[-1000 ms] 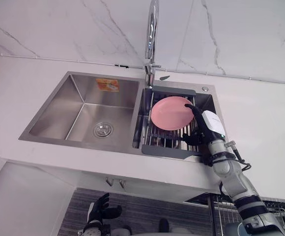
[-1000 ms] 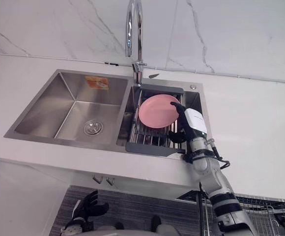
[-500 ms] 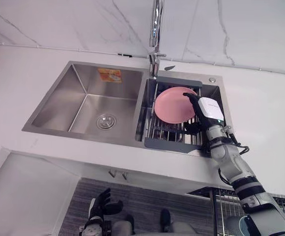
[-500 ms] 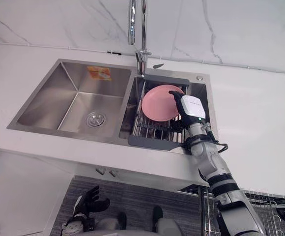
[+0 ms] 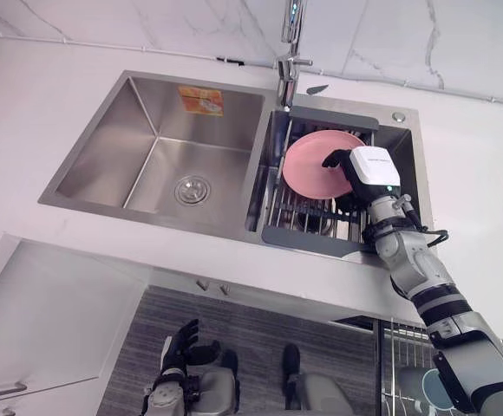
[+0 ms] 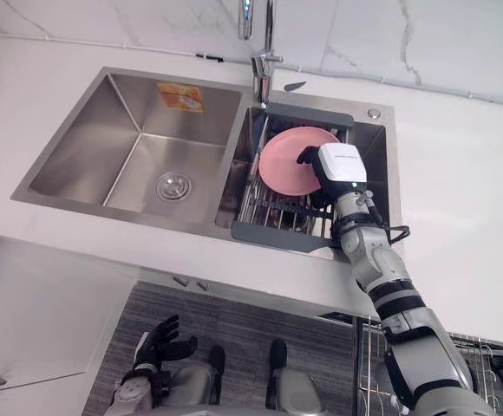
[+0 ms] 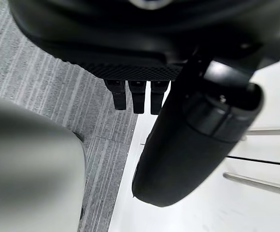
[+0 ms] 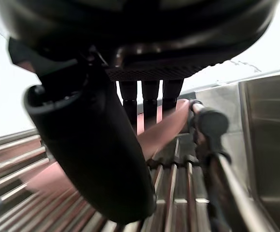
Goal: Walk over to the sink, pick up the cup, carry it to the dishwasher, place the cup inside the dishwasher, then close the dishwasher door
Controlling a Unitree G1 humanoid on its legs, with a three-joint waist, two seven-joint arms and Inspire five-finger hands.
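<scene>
The pink plate (image 5: 315, 165) is lying across the rack's metal bars (image 5: 290, 211), so I expect it to come free right away when I lift it, leaving the rack empty.
My right hand (image 5: 369, 173) reaches into the sink's right basin, above a dish rack (image 5: 308, 238) with a grey rim. Its fingers (image 8: 149, 96) are straight and its thumb (image 8: 96, 145) stands apart, but the hand is closing. A pink plate (image 5: 312, 165) lies nearly flat in the rack, and the fingertips lie by its right edge. The plate (image 8: 164, 128) shows just past the fingers in the right wrist view, over the rack's metal bars (image 8: 178, 193). Whatever lies beneath the hand is hidden. My left hand (image 5: 182, 347) hangs low near the floor, open.
The steel left basin (image 5: 165, 147) has a drain at its middle. A tall faucet (image 5: 290, 52) rises behind the rack. White counter (image 5: 477, 173) surrounds the sink. A wire dishwasher rack (image 6: 486, 364) shows at the lower right, a white cabinet front (image 5: 52, 321) at the lower left.
The camera has moved, so the whole scene sits higher in the picture. My right hand has reached a little farther over the rack, up to the plate's right edge.
</scene>
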